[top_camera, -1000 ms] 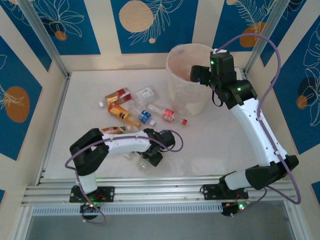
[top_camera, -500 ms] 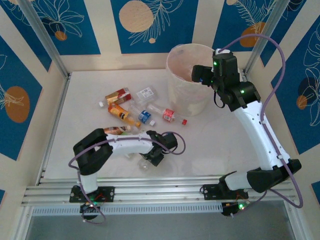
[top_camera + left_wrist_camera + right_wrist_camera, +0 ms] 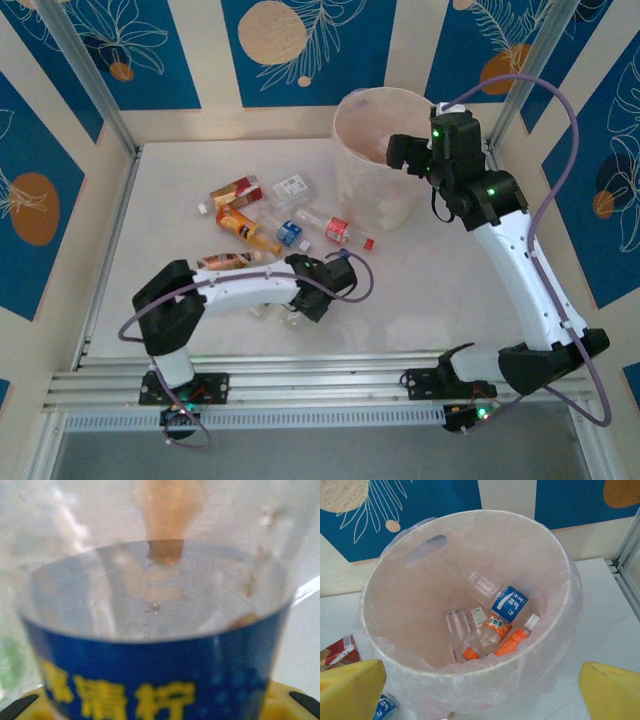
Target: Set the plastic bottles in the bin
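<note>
My left gripper holds the bottle's blue label (image 3: 160, 672) and leaves its clear top (image 3: 165, 517) free. I keep bringing my open right gripper closer until it closes on that top.
A clear plastic bottle with a blue label and yellow characters (image 3: 155, 680) sits right between the jaws of my left gripper (image 3: 299, 306), which is shut on it low over the near middle of the table. Several more plastic bottles (image 3: 262, 222) lie loose in a cluster left of the bin (image 3: 352, 112). The bin (image 3: 410, 610) is round, white and bag-lined, and several bottles (image 3: 495, 625) lie at its bottom. My right gripper (image 3: 396, 150) hangs open above the bin's right rim; its yellow fingers (image 3: 351, 689) are wide apart with nothing between them.
A red-capped bottle (image 3: 368, 243) lies near the bin's base. A brown-labelled bottle (image 3: 232, 260) rests beside my left forearm. Aluminium frame posts (image 3: 85, 80) and blue patterned walls enclose the table; the rail runs along the near edge.
My left gripper has closed on the blue-labelled bottle and shifted slightly. The right gripper has drifted a little to the right over the bin, still open.
</note>
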